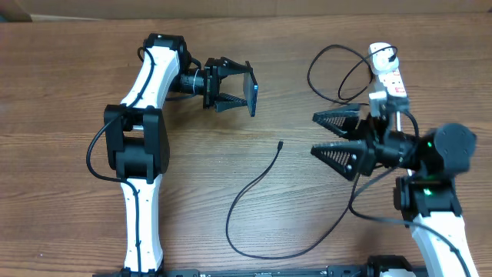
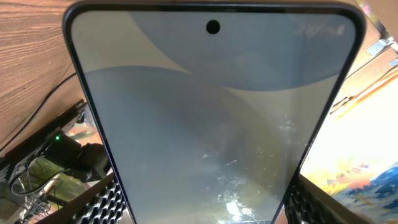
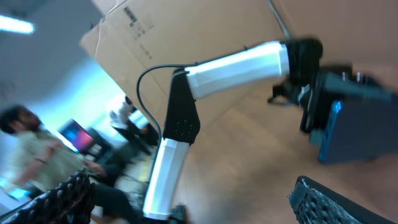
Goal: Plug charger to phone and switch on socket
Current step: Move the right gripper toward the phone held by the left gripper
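My left gripper is holding the phone toward the end (image 2: 202, 208) opposite its front camera, so next my right gripper takes hold of the phone (image 1: 251, 91) before the charger is plugged in.
My left gripper (image 1: 231, 88) is shut on the phone (image 1: 250, 90) and holds it on edge above the table at upper centre. In the left wrist view the phone's light screen (image 2: 211, 118) fills the frame between my two fingers. The charger, a thin black cable (image 1: 254, 196), lies loose on the table, its plug tip (image 1: 280, 144) pointing up between the arms. My right gripper (image 1: 327, 135) is open and empty, right of the plug tip. The socket, a white power strip (image 1: 388, 73), lies at the far right. The right wrist view shows the left arm and the phone (image 3: 351, 134).
A loop of black cable (image 1: 338, 73) lies left of the power strip. More black cable (image 1: 369, 211) trails near the right arm's base. A cardboard box (image 3: 186, 31) stands beyond the table in the right wrist view.
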